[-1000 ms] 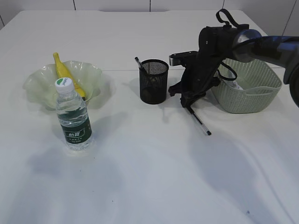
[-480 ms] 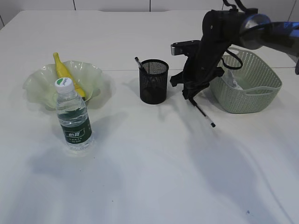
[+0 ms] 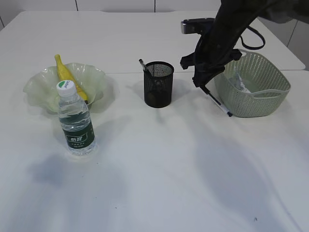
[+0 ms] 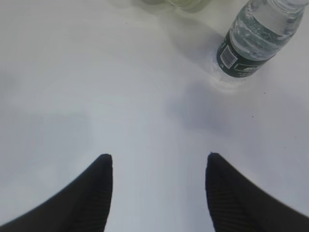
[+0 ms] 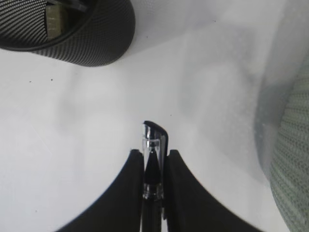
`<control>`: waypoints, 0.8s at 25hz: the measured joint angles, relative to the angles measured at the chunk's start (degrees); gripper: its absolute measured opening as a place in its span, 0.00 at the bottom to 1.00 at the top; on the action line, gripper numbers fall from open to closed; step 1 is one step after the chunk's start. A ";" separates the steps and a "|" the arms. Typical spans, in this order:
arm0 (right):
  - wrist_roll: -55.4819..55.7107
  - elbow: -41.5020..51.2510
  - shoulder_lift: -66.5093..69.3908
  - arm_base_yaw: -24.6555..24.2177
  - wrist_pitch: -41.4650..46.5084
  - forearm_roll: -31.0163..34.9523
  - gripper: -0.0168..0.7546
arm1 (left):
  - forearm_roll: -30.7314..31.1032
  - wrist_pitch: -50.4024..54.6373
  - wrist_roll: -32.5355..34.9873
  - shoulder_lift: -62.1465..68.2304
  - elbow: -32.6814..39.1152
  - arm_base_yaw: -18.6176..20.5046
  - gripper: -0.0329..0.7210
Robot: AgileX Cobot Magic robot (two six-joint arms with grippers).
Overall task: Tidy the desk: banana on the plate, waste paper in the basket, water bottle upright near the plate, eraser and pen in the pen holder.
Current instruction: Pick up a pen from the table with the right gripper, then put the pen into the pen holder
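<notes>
The black pen is tilted low next to the basket, so next my right gripper raises it and turns it upright over the pen holder's opening before it lowers the pen.
My right gripper is shut on a black pen and holds it in the air, slanting down to the right, between the black mesh pen holder and the green basket. Another pen stands in the holder. The banana lies on the green wavy plate. The water bottle stands upright in front of the plate. White waste paper lies in the basket. My left gripper is open and empty above the table, near the bottle. No eraser shows clearly.
The white table reaches the back edge near a tiled wall. The basket's wall shows at the right of the right wrist view.
My right gripper has risen with the pen, lifting it off the table and moving up and slightly right. The other things have not moved.
</notes>
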 joint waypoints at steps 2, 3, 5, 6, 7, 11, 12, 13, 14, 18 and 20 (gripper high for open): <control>0.00 0.00 -1.44 0.00 0.80 0.13 0.11 | 0.00 0.25 0.00 0.00 0.00 0.00 0.61; 0.00 0.23 -2.26 0.00 0.94 0.44 0.11 | 0.00 0.44 0.00 0.00 0.00 0.00 0.61; -0.11 1.18 -4.11 0.00 1.05 0.94 0.11 | 0.00 1.45 0.00 0.00 0.00 0.00 0.61; -0.23 2.00 -5.23 0.00 1.05 1.08 0.11 | 0.00 1.75 0.00 0.00 0.00 0.00 0.61; -0.36 3.12 -6.40 0.00 1.05 1.18 0.11 | 0.00 1.98 0.00 0.00 0.00 0.00 0.61; -2.00 9.51 -10.88 0.12 1.14 1.31 0.11 | 0.00 2.51 0.00 0.00 0.00 0.00 0.61; -2.28 11.24 -11.91 0.23 1.00 1.31 0.11 | 0.00 2.63 0.00 0.00 0.00 0.00 0.61; -2.57 13.45 -13.27 0.23 0.43 1.31 0.11 | 0.00 2.63 0.00 0.00 0.00 0.00 0.61; -2.70 15.74 -14.79 0.23 -0.30 1.35 0.11 | 0.00 2.71 0.00 0.00 0.00 0.00 0.61; -3.32 25.01 -21.56 0.23 -4.55 1.49 0.11 | 0.00 2.71 0.00 0.00 0.00 0.00 0.61; -3.45 29.68 -25.02 0.23 -7.34 2.01 0.11 | 0.00 2.71 0.00 0.00 0.00 0.00 0.61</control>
